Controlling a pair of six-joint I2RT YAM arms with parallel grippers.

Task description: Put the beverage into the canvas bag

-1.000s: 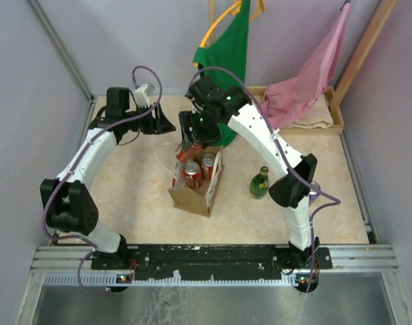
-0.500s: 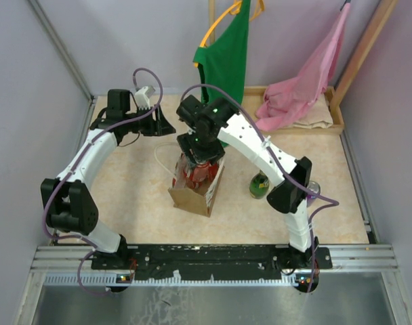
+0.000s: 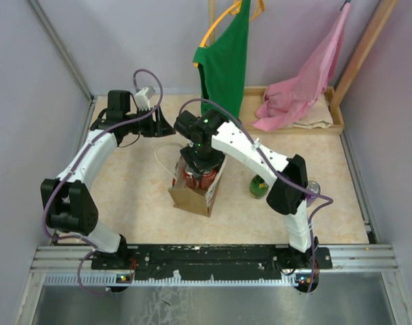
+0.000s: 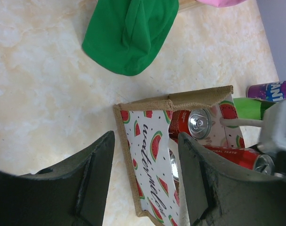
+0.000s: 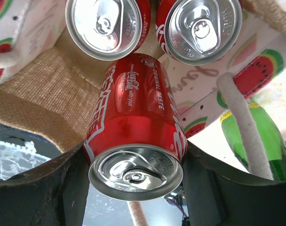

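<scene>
The held cola can (image 5: pixel 133 106) points bottom-first into free space (image 5: pixel 89 73) next to the standing cans. My right gripper keeps moving it down until it gets to the bottom of the bag.
The canvas bag (image 3: pixel 192 195) stands mid-table, tan at the ends with watermelon-print sides (image 4: pixel 152 155). Two red cola cans (image 5: pixel 103 22) (image 5: pixel 202 27) stand upright inside it. My right gripper (image 3: pixel 202 161) (image 5: pixel 136 188) is shut on a third red cola can (image 5: pixel 136 136). It holds the can in the bag's mouth, beside the other two. A white rope handle (image 5: pixel 242 127) hangs next to it. My left gripper (image 3: pixel 162 124) (image 4: pixel 145 179) is open and empty, just behind the bag's far-left edge.
A green bottle (image 3: pixel 259 186) (image 5: pixel 256 136) and a purple soda can (image 3: pixel 313 189) (image 4: pixel 270 89) stand right of the bag. A green shirt (image 3: pixel 226 61) (image 4: pixel 129 33) hangs at the back. A pink cloth (image 3: pixel 301 88) lies over a wooden tray (image 3: pixel 331 118).
My right gripper has come forward and down with the red can, from behind the bag to over and into its mouth. The left arm has hardly moved.
</scene>
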